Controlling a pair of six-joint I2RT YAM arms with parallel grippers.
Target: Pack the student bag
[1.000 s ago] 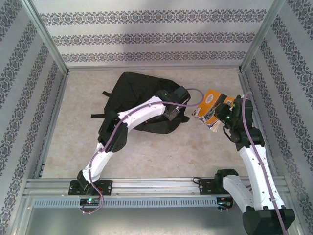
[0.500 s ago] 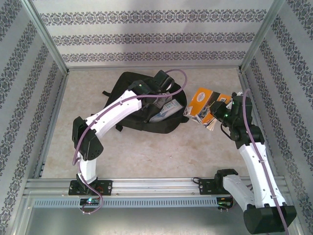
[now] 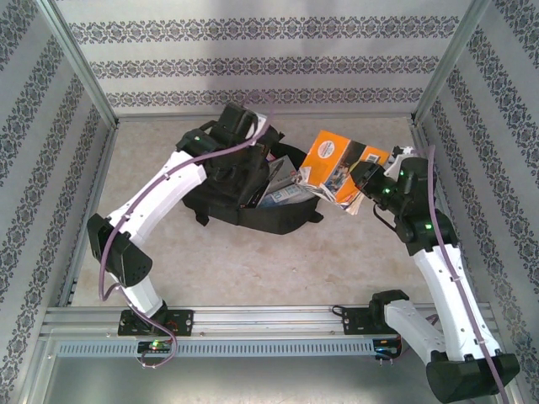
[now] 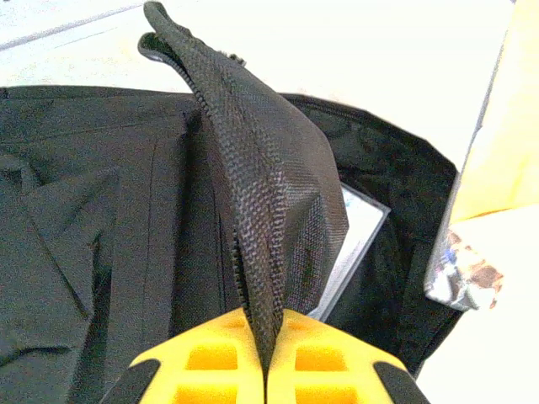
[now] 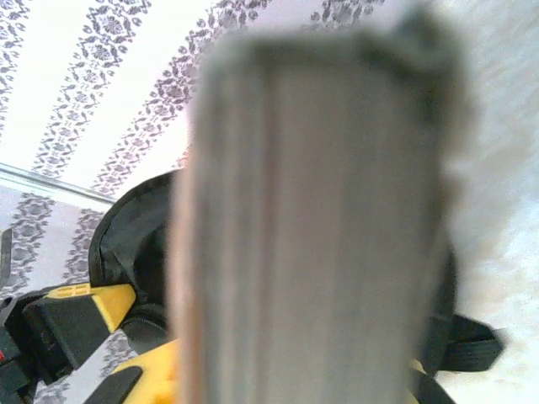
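Note:
I should keep lowering the orange book into the bag with my right gripper until it stands inside, as the orange book's loose end (image 3: 309, 164) faces the bag's opening (image 3: 285, 175) beside the raised flap.
The student bag (image 3: 221, 195), a black backpack, lies mid-table with its main opening facing right. My left gripper (image 3: 242, 162) is shut on the bag's zippered flap (image 4: 253, 194) and holds it raised. In the left wrist view the yellow fingers (image 4: 210, 362) pinch that fabric edge. A book (image 3: 283, 190) with a pale cover lies inside the opening (image 4: 358, 231). My right gripper (image 3: 364, 178) is shut on an orange book (image 3: 337, 162), held tilted in the air just right of the opening. The orange book's page edge (image 5: 312, 227) is blurred and hides the right jaws.
Patterned walls and metal frame posts (image 3: 431, 84) close in the table on three sides. A bag strap (image 3: 187, 160) trails to the left of the bag. Bare table surface (image 3: 278, 269) lies between the bag and the arm bases.
My left arm has swung back and left, lifting the flap and opening the bag wider. My right gripper has carried the orange book left, up to the opening.

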